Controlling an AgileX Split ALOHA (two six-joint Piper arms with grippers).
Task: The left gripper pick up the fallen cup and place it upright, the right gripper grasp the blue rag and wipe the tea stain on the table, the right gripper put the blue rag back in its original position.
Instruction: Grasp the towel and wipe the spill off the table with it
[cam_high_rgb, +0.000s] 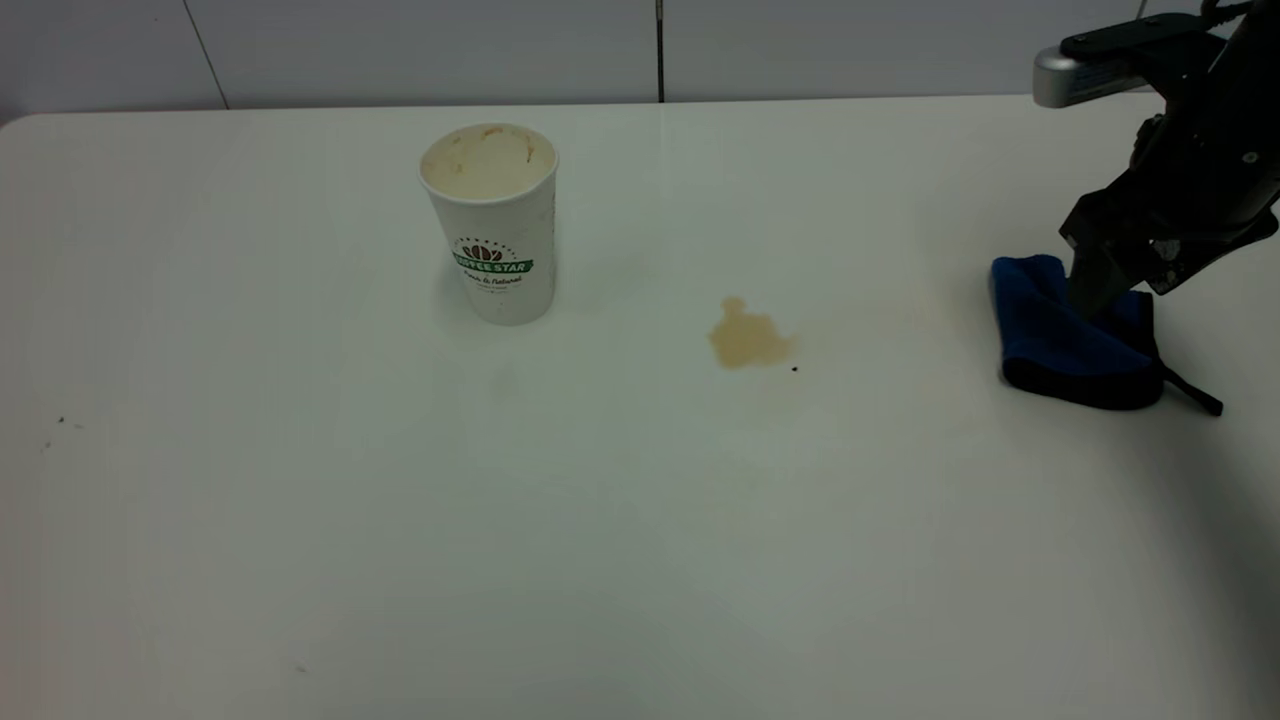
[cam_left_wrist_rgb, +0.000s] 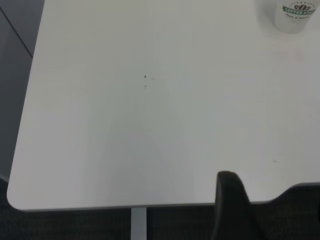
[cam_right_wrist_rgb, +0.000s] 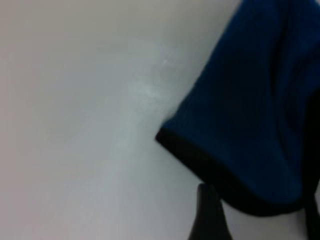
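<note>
The tiny dark speck (cam_high_rgb: 794, 368) looks the same as the scattered specks elsewhere (cam_high_rgb: 62, 421). The dark speck will stay there when I wipe off the light-brown tea stain.
The white cup (cam_high_rgb: 495, 230) with the green logo stands upright on the table (cam_high_rgb: 600, 520), left of centre; the left wrist view catches it (cam_left_wrist_rgb: 295, 15) far off. A light-brown tea stain (cam_high_rgb: 748, 338) lies mid-table. The blue rag (cam_high_rgb: 1060, 340) lies crumpled at the right. My right gripper (cam_high_rgb: 1115, 295) is down over it, open, one finger at the rag's near edge and the rag (cam_right_wrist_rgb: 250, 100) between the fingers (cam_right_wrist_rgb: 210, 215). The left gripper (cam_left_wrist_rgb: 275, 210) is outside the exterior view; it hangs off the table's edge, open, one finger (cam_left_wrist_rgb: 230, 205) showing.
A tiny dark speck (cam_high_rgb: 795, 369) sits just right of the stain. The rag's black loop tail (cam_high_rgb: 1195, 395) trails toward the right edge. A few small specks (cam_high_rgb: 60, 421) mark the left side. A grey wall runs behind the table.
</note>
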